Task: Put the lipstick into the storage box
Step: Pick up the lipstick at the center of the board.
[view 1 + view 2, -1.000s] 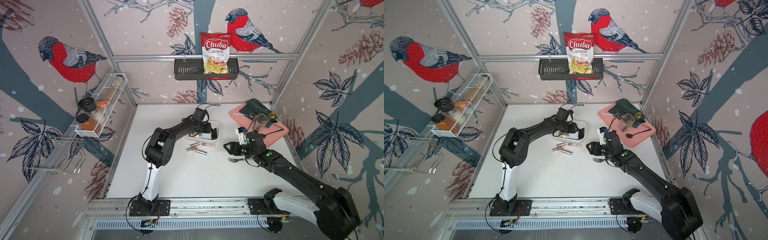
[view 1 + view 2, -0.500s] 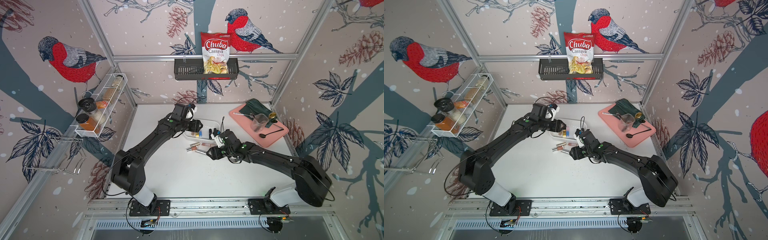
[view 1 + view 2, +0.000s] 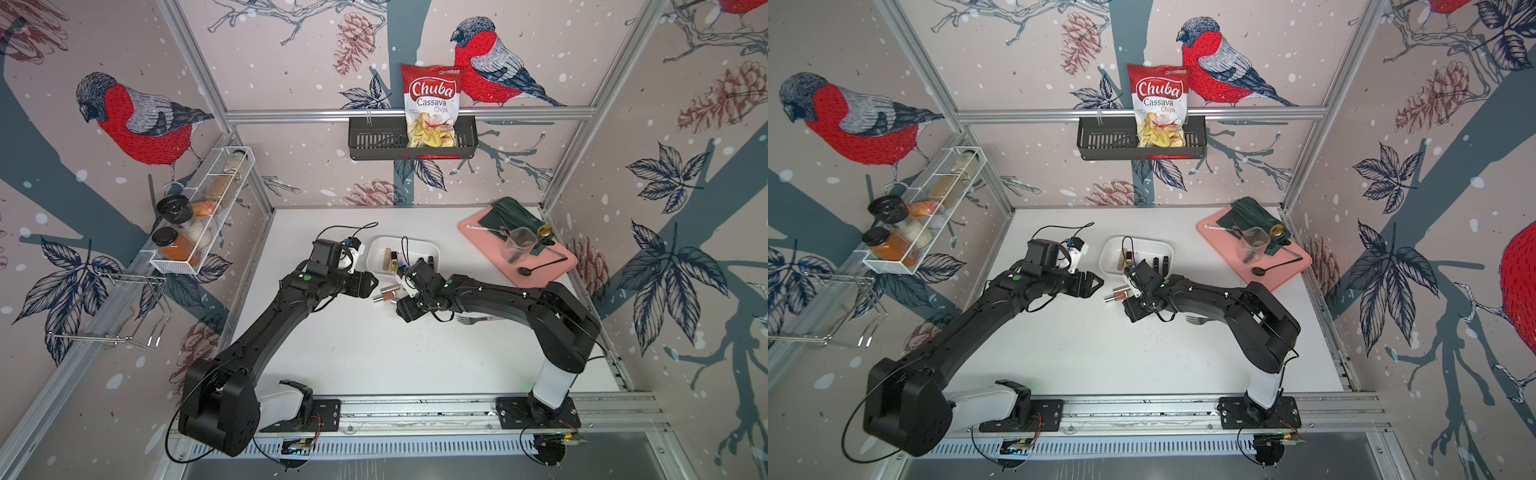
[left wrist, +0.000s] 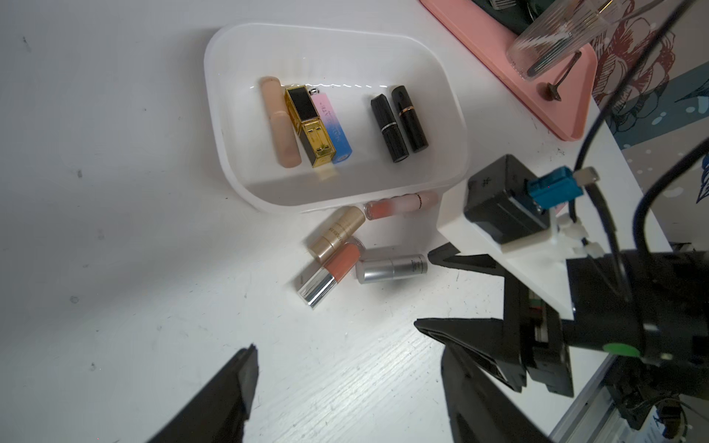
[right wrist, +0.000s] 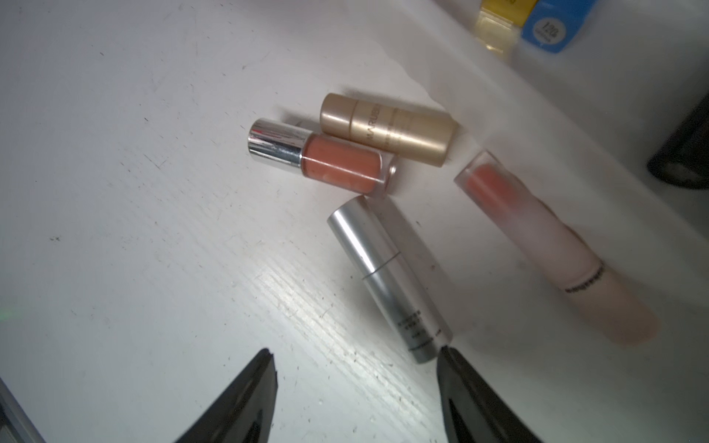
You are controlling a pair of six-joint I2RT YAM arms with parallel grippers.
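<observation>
The coral tube point(image 5: 322, 157) is between my left gripper and the silver tube. My right gripper should pick up the silver tube point(image 5: 387, 277) by its middle first.
The white storage box point(image 3: 428, 249) point(image 3: 1165, 248) point(image 4: 226, 126) stands mid-table and holds several lipsticks: a peach one, a gold one, a pink-blue one and two black. Just outside its near wall lie a gold tube point(image 5: 387, 128), a coral tube with a silver cap point(image 5: 318, 157), a silver tube point(image 5: 387, 276) point(image 4: 391, 268) and a frosted pink tube point(image 5: 544, 245). My right gripper point(image 3: 402, 301) point(image 3: 1128, 300) point(image 5: 353, 351) point(image 4: 422, 287) is open and low beside them, one fingertip at the silver tube's end. My left gripper point(image 3: 373, 282) point(image 3: 1098, 284) point(image 4: 345, 368) is open and empty, left of the loose tubes.
A fork point(image 3: 473, 319) lies on the table under my right forearm. A pink tray point(image 3: 552, 270) at the back right carries a glass, spoons and a green cloth. A black wall basket point(image 3: 374, 141) holds a chips bag. A wire spice rack point(image 3: 199, 224) hangs on the left wall.
My left gripper has pulled back from over the storage box to its left side and opened. My right gripper has moved left to the loose tubes.
</observation>
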